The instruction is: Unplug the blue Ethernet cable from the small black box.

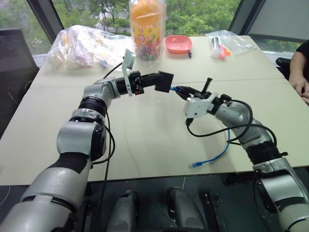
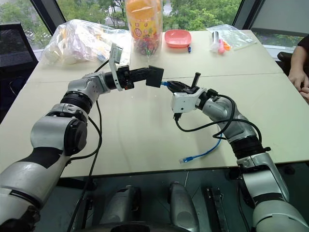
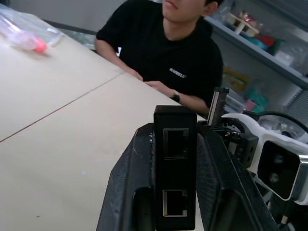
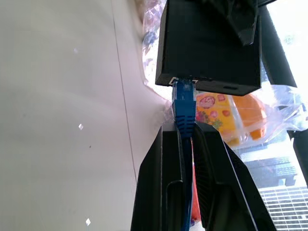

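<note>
My right gripper needs to open, turn round and grip the plug itself crosswise, close to the box, because it is pinching the cable behind the plug.
My left gripper is shut on the small black box and holds it in the air above the table's middle. In the left wrist view the box stands between the fingers, with two empty ports on the side that faces this view. My right gripper is shut on the blue Ethernet cable just behind its plug. That plug sits in a port on the box's edge. The cable's other end lies loose on the table near the front edge.
At the back of the beige table stand a candy jar, a pink bowl, a full plastic bag and a zip bag of markers. A person in a black shirt sits at the right, with a hand on the table.
</note>
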Controlling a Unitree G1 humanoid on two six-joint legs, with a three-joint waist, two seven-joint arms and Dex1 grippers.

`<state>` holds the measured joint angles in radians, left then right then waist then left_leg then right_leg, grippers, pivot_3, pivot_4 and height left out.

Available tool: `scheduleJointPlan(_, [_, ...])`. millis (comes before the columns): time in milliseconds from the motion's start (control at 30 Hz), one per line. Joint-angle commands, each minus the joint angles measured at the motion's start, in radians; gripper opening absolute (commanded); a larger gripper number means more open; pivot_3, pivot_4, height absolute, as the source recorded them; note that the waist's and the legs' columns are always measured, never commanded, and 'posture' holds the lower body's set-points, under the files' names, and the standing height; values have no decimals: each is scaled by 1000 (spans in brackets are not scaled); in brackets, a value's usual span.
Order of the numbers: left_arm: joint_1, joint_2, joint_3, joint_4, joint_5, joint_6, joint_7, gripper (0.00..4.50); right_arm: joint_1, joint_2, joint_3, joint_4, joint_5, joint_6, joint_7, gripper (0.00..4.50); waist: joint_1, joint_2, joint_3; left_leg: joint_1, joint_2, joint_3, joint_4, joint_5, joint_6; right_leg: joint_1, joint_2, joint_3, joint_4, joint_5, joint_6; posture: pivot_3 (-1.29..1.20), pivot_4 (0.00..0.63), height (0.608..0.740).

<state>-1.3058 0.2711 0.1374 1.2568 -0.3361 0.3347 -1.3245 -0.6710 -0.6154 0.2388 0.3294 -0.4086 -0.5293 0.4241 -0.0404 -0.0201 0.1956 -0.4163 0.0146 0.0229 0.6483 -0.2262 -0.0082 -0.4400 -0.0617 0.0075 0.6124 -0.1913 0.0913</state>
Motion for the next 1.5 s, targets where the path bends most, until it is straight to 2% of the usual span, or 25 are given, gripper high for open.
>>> scheduleJointPlan(33, [-20, 18, 25, 1, 13, 0, 12, 497, 3, -2, -39, -90, 60, 15, 22, 475, -2, 0, 0, 0, 0, 0, 0, 0, 0, 0, 0, 0, 0, 0, 0, 0, 150, 740])
scheduleJointPlan(100, [-16, 21, 44, 3, 7, 1, 38, 497, 29, 8, -60, -108, 104, 57, 38, 1241, -2, 0, 0, 0, 0, 0, 0, 0, 0, 0, 0, 0, 0, 0, 0, 0, 150, 740])
scheduleJointPlan(133, [-13, 22, 57, 4, 1, 3, 50, 497, 54, 24, -83, -124, 145, 92, 36, 1769, -1, 0, 0, 0, 0, 0, 0, 0, 0, 0, 0, 0, 0, 0, 0, 0, 150, 740])
scheduleJointPlan(167, [-11, 25, 79, 7, -16, 17, 61, 497, 96, 80, -137, -164, 277, 214, 37, 2158, 0, 0, 0, 0, 0, 0, 0, 0, 0, 0, 0, 0, 0, 0, 0, 0, 150, 740])
scheduleJointPlan(267, [-5, 31, 138, 10, -52, 56, 79, 497, 200, 219, -263, -316, 628, 554, 42, 3779, 2, -2, 0, 0, 1, -1, 0, 0, 0, 0, 0, 0, 1, 0, 0, 0, 150, 740])
scheduleJointPlan(367, [0, 34, 192, 1, -97, 142, 50, 497, 284, 364, -353, -522, 1047, 873, -27, 3779, 5, -1, 0, 0, 1, -1, 0, 0, 0, 0, 0, -1, 1, 1, 0, 0, 150, 740])
scheduleJointPlan(433, [2, 31, 218, -12, -126, 207, 22, 497, 305, 429, -380, -589, 1205, 979, -69, 3779, 3, -1, 0, 0, 2, -1, 0, 0, 0, 0, -1, -1, 1, 1, 0, 0, 150, 740])
scheduleJointPlan(500, [3, 28, 240, -24, -149, 258, 11, 497, 307, 468, -395, -614, 1282, 1040, -106, 3779, 3, -1, 0, 0, 2, -1, 0, 0, 0, 0, -1, -1, 2, 1, 0, 0, 150, 740])
scheduleJointPlan(767, [46, 4, 267, -108, -205, 411, -6, 497, 248, 593, -404, -600, 1371, 1053, -173, 3779, 2, -1, 0, 0, 2, -1, 0, 0, 0, 0, 0, -1, 2, 1, 0, 0, 150, 740])
scheduleJointPlan(1367, [90, -23, 255, -209, -244, 479, 16, 497, 187, 595, -396, -522, 1364, 1059, -118, 3779, 2, -1, 0, 0, 2, -1, 0, 0, 0, 0, 0, -1, 1, 1, 0, 0, 150, 740])
scheduleJointPlan(1467, [96, -28, 245, -221, -244, 488, 8, 497, 183, 609, -395, -512, 1363, 1052, -118, 2922, 1, -1, 0, 0, 2, -1, 0, 0, 0, 0, 0, -1, 1, 1, 0, 0, 150, 740])
scheduleJointPlan(1500, [97, -29, 241, -224, -242, 491, 6, 497, 180, 614, -394, -508, 1362, 1049, -116, 2373, 1, -1, 0, 0, 2, -1, 0, 0, 0, 0, 0, -1, 1, 1, 0, 0, 150, 740])
